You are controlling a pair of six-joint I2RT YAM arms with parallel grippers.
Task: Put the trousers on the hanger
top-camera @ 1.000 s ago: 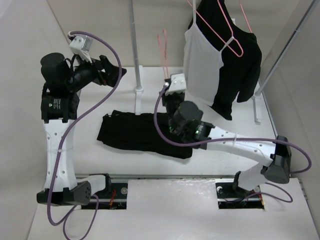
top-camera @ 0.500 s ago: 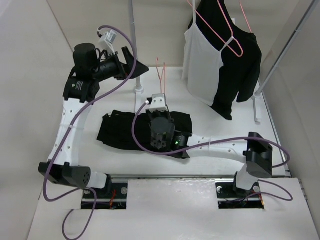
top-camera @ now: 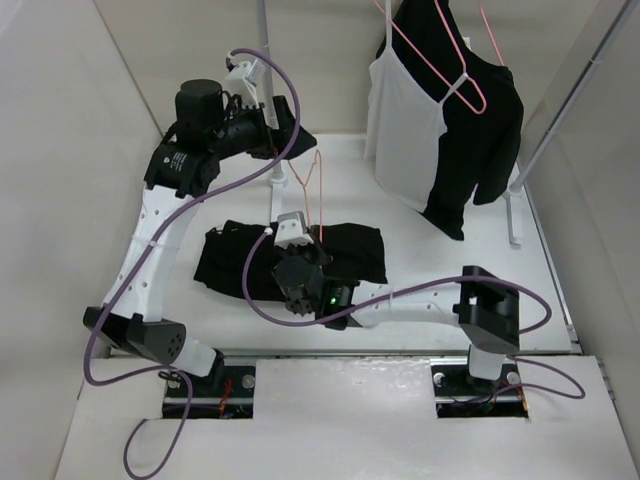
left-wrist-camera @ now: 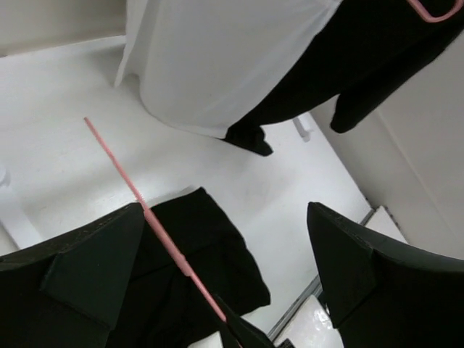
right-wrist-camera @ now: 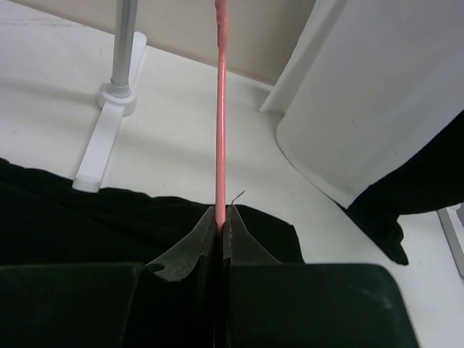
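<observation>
The robot's right gripper is holding the hanger's end (top-camera: 321, 234) above the trousers, so the left gripper should take the hook and free the right gripper to fold the trousers' end (top-camera: 371, 246) over.
The black trousers (top-camera: 240, 262) lie folded on the white table; they also show in the left wrist view (left-wrist-camera: 196, 261) and the right wrist view (right-wrist-camera: 72, 217). My right gripper (top-camera: 316, 240) is shut on the thin pink hanger (top-camera: 320, 200) and holds it upright above the trousers. In the right wrist view the hanger wire (right-wrist-camera: 220, 109) rises straight out of the closed gripper (right-wrist-camera: 221, 212). My left gripper (top-camera: 297, 133) is open and held high by the hanger's top. In the left wrist view the wire (left-wrist-camera: 138, 196) runs diagonally past the left finger of the gripper (left-wrist-camera: 225, 217).
Two other pink hangers (top-camera: 460, 75) carry the white camisole (top-camera: 405, 130) and a black top (top-camera: 485, 140) at the back right. A rack pole (top-camera: 268, 60) with its white foot (top-camera: 278, 180) stands behind the trousers. Another pole (top-camera: 570, 100) stands at the right.
My right gripper has carried the pink hanger left and nearer, over the trousers. My left arm has swung right and now sits open beside the hanger's top.
</observation>
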